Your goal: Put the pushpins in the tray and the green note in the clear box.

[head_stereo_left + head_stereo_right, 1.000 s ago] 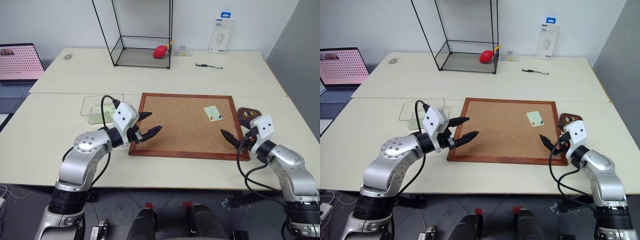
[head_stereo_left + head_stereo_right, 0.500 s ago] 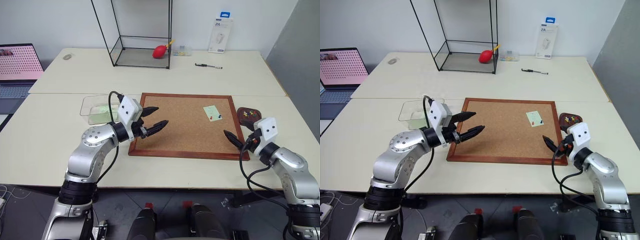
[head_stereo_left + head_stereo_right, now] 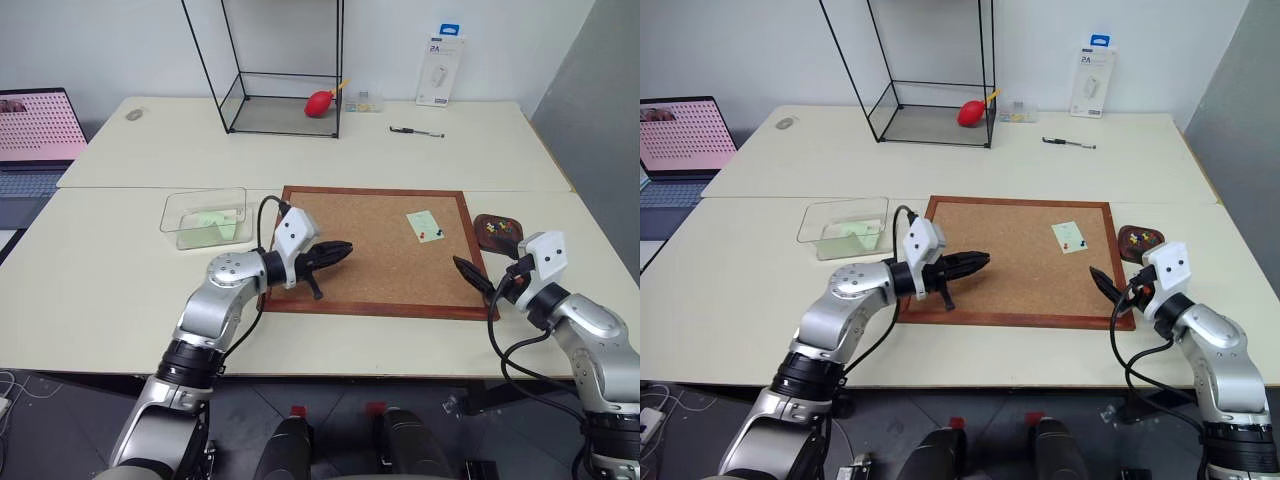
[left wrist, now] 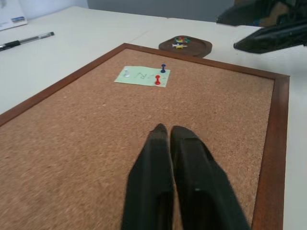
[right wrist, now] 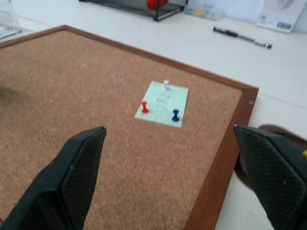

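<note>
My gripper would not bring the note (image 3: pixel 425 226) up if it pulled the red pushpin (image 5: pixel 145 107) now, because the white and blue pushpins still stand through the green note.
The green note (image 3: pixel 424 223) lies on the cork board (image 3: pixel 370 262) near its far right corner. A red pushpin (image 4: pixel 157 80) and a dark blue pushpin (image 4: pixel 163 68) stand in the note, with a pale pin (image 5: pixel 166 85) at its far end. The tray (image 3: pixel 497 228), a dark oval dish holding coloured pins, sits just off the board's right edge. The clear box (image 3: pixel 196 200) stands left of the board with a pale green slip inside. My left gripper (image 3: pixel 346 246) hovers shut and empty over the board's left part, pointing toward the note. My right gripper (image 5: pixel 168 130) stands wide open at the board's right front corner.
A tall black open wire-framed rack (image 3: pixel 285 70) with a red bulb (image 3: pixel 321 103) inside stands at the back. A pen (image 3: pixel 417 131) and a white package (image 3: pixel 441 72) lie at the back right. A laptop (image 3: pixel 35 130) sits at the far left.
My left gripper has swung right from the board's left edge to over the board, and its fingers have shut. The right gripper has stayed open and nearly still.
</note>
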Controlling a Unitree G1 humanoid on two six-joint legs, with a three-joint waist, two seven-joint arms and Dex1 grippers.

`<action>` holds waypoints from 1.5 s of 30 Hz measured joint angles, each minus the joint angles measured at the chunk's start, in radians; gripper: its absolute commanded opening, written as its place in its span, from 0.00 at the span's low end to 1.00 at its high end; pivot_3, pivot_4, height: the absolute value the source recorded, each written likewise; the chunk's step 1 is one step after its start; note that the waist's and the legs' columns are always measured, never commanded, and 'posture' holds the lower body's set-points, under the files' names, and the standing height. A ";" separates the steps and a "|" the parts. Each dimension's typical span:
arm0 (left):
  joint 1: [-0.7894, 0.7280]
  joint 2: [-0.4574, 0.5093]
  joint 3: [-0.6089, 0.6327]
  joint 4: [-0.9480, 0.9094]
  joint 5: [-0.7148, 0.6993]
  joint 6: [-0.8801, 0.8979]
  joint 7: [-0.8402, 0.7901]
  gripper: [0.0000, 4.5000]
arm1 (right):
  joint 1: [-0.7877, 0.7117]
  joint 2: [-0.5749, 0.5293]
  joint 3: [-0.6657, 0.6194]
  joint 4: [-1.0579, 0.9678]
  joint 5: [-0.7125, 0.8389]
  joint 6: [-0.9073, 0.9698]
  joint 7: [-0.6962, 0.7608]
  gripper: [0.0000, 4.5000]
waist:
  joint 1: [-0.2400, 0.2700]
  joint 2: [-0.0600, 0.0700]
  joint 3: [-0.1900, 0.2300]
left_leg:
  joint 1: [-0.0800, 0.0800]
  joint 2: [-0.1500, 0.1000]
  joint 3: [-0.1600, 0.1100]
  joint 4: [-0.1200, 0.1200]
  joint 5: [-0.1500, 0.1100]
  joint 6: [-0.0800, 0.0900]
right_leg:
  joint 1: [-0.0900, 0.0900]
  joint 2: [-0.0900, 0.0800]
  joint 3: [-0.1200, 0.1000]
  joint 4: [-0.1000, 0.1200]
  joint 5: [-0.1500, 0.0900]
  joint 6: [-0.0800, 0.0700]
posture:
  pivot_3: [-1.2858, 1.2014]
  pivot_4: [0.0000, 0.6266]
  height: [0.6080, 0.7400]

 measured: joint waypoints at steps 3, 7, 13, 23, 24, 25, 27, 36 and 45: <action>-0.031 -0.037 -0.015 0.057 0.006 -0.011 -0.006 0.00 | -0.003 0.000 0.001 -0.029 0.000 0.031 -0.014 1.00 | 0.000 0.000 0.000 | 0.000 0.000 0.000 0.000 0.000 0.000 | 0.000 0.000 0.001 0.000 0.000 0.000 | 0.52 0.24 1.00; -0.068 -0.072 -0.037 0.164 0.038 -0.049 -0.023 0.00 | -0.025 0.000 0.005 -0.054 0.000 0.070 -0.035 1.00 | -0.001 0.000 0.000 | 0.001 0.000 0.002 0.000 0.000 0.000 | 0.000 0.000 0.002 0.000 0.000 0.000 | 0.52 0.24 1.00; -0.131 -0.131 -0.052 0.358 0.086 -0.111 -0.022 0.00 | -0.059 0.011 0.039 -0.080 0.000 0.116 -0.061 1.00 | -0.001 0.000 0.000 | 0.001 0.000 0.003 0.001 0.000 0.000 | 0.000 0.000 0.003 0.000 0.001 0.001 | 0.52 0.24 1.00; -0.184 -0.175 -0.051 0.515 0.147 -0.159 -0.021 0.00 | -0.241 0.035 0.120 0.025 -0.047 0.215 -0.128 1.00 | -0.001 -0.001 -0.001 | 0.004 -0.001 0.010 0.002 0.000 0.000 | 0.000 0.000 0.011 0.000 0.004 0.006 | 0.52 0.24 1.00; -0.184 -0.175 -0.051 0.515 0.149 -0.161 -0.022 0.00 | -0.270 0.043 0.127 0.058 -0.051 0.221 -0.128 1.00 | 0.000 -0.001 -0.001 | 0.004 -0.001 0.011 0.002 0.000 0.000 | -0.001 0.000 0.013 0.000 0.004 0.007 | 0.52 0.24 1.00; -0.182 -0.174 -0.051 0.514 0.150 -0.162 -0.023 0.00 | -0.293 0.046 0.137 0.086 -0.053 0.223 -0.127 1.00 | -0.001 -0.001 -0.001 | 0.004 -0.001 0.012 0.002 0.000 0.000 | -0.001 0.000 0.013 0.000 0.004 0.007 | 0.52 0.24 1.00; -0.178 -0.173 -0.050 0.509 0.151 -0.163 -0.023 0.00 | -0.352 0.055 0.162 0.160 -0.068 0.225 -0.122 1.00 | -0.001 0.000 -0.001 | 0.004 -0.001 0.013 0.002 0.000 0.001 | -0.001 0.000 0.014 0.000 0.005 0.007 | 0.52 0.24 1.00; -0.145 -0.172 -0.051 0.445 0.158 -0.136 -0.018 0.00 | -0.639 0.116 0.237 0.627 -0.172 0.143 -0.118 1.00 | -0.002 0.000 -0.001 | 0.004 -0.001 0.015 0.001 0.000 0.001 | -0.001 0.001 0.016 0.000 0.005 0.007 | 0.52 0.24 1.00; -0.130 -0.166 -0.050 0.411 0.158 -0.115 -0.005 0.00 | -0.778 0.181 0.237 0.989 -0.240 -0.034 -0.130 0.61 | -0.005 0.000 -0.001 | 0.005 -0.001 0.016 0.001 0.000 0.001 | -0.002 0.001 0.017 -0.001 0.006 0.006 | 0.52 0.24 1.00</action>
